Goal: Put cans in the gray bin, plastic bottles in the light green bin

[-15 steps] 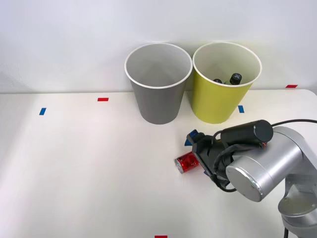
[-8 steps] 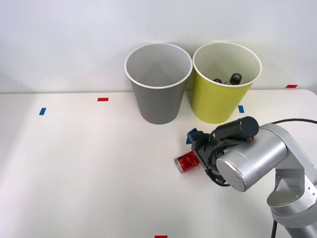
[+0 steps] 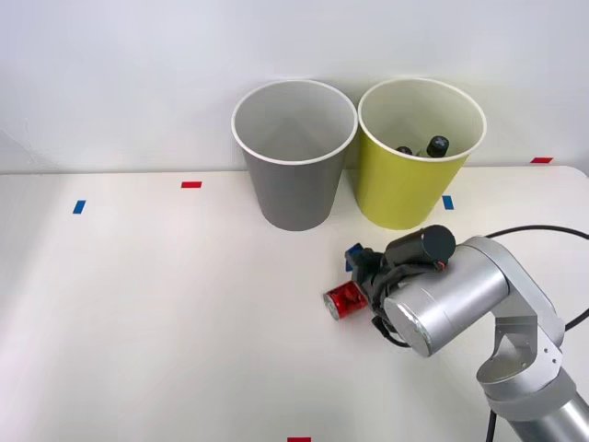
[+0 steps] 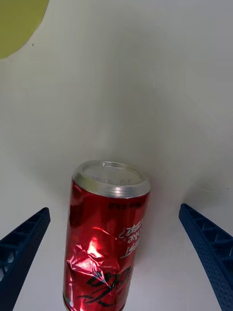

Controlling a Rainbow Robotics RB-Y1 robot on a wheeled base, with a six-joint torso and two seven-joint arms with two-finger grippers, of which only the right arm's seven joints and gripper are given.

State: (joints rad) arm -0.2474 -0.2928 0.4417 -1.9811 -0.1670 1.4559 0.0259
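Observation:
The gray bin's near rim (image 3: 299, 163) hides the bin's bottom, so I expect the red can (image 3: 345, 300) to sink from view when I drop it in.
The red can (image 3: 343, 301) lies on its side on the white table, in front of the two bins and dented in the wrist view (image 4: 108, 228). My right gripper (image 3: 360, 280) is open and straddles the can. In the wrist view the gripper (image 4: 114, 210) has one blue finger (image 4: 22, 250) on each side of the can, neither touching it. The gray bin (image 3: 294, 189) stands at the back. The light green bin (image 3: 405, 189) stands right of it, holding dark plastic bottles (image 3: 437, 145) with black caps; a corner of this bin (image 4: 17, 19) shows in the wrist view.
Small red tape marks (image 3: 190, 184) and blue tape marks (image 3: 79, 206) dot the table (image 3: 166, 313). A white wall rises right behind the bins. My silver arm (image 3: 460, 295) and its cable cover the table's right front part.
My right arm has drawn in toward the can and swung a little left. The can has stayed in place between the open fingers.

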